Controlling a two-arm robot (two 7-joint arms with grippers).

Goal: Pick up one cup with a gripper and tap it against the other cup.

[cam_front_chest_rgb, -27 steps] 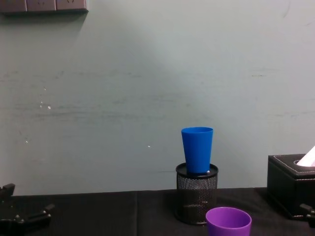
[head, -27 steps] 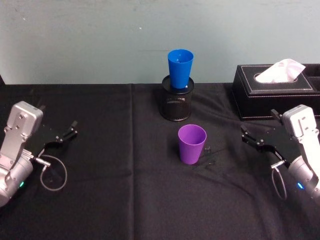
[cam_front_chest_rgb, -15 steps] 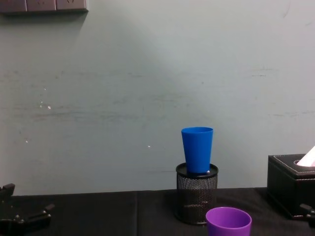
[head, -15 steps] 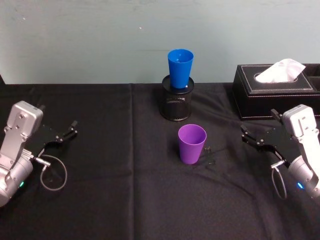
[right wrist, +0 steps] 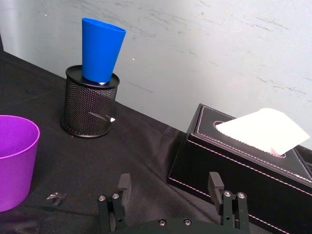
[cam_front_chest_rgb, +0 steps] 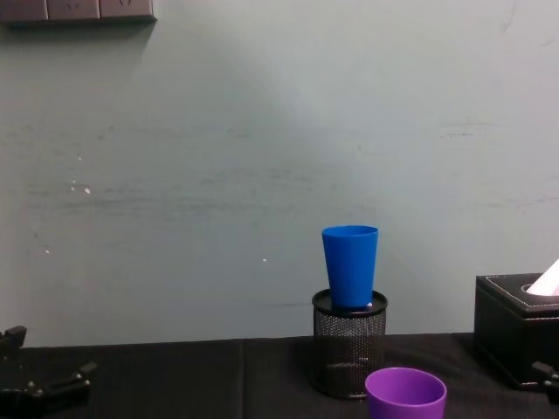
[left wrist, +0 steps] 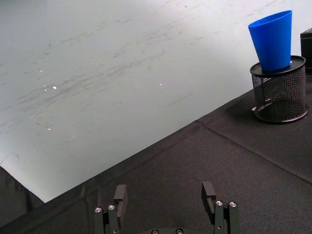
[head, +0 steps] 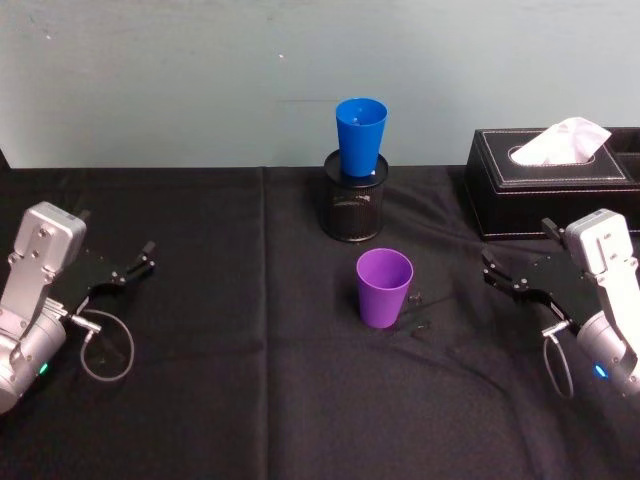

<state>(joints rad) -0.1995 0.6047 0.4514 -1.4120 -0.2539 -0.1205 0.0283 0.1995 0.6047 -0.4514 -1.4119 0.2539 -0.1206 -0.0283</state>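
The blue cup (cam_front_chest_rgb: 350, 265) has its base (cam_front_chest_rgb: 351, 303) well inside the black mesh holder's rim, so I expect it to stay upright when the robot taps it with the purple cup.
The purple cup (head: 385, 288) stands upright on the black tablecloth near the middle, also low in the chest view (cam_front_chest_rgb: 405, 394) and at the right wrist view's edge (right wrist: 14, 161). The blue cup (head: 360, 135) sits upright on top of a black mesh holder (head: 352, 208) behind it, near the wall (cam_front_chest_rgb: 350, 266) (right wrist: 100, 51) (left wrist: 273, 41). My right gripper (head: 492, 272) rests low to the right of the purple cup, open and empty (right wrist: 169, 181). My left gripper (head: 140, 260) is parked at the far left, open and empty (left wrist: 164, 192).
A black tissue box (head: 550, 180) with a white tissue stands at the back right, just behind my right gripper (right wrist: 234, 156). A cable loop (head: 105, 350) lies by the left arm. A pale wall (cam_front_chest_rgb: 262, 157) closes the table's far edge.
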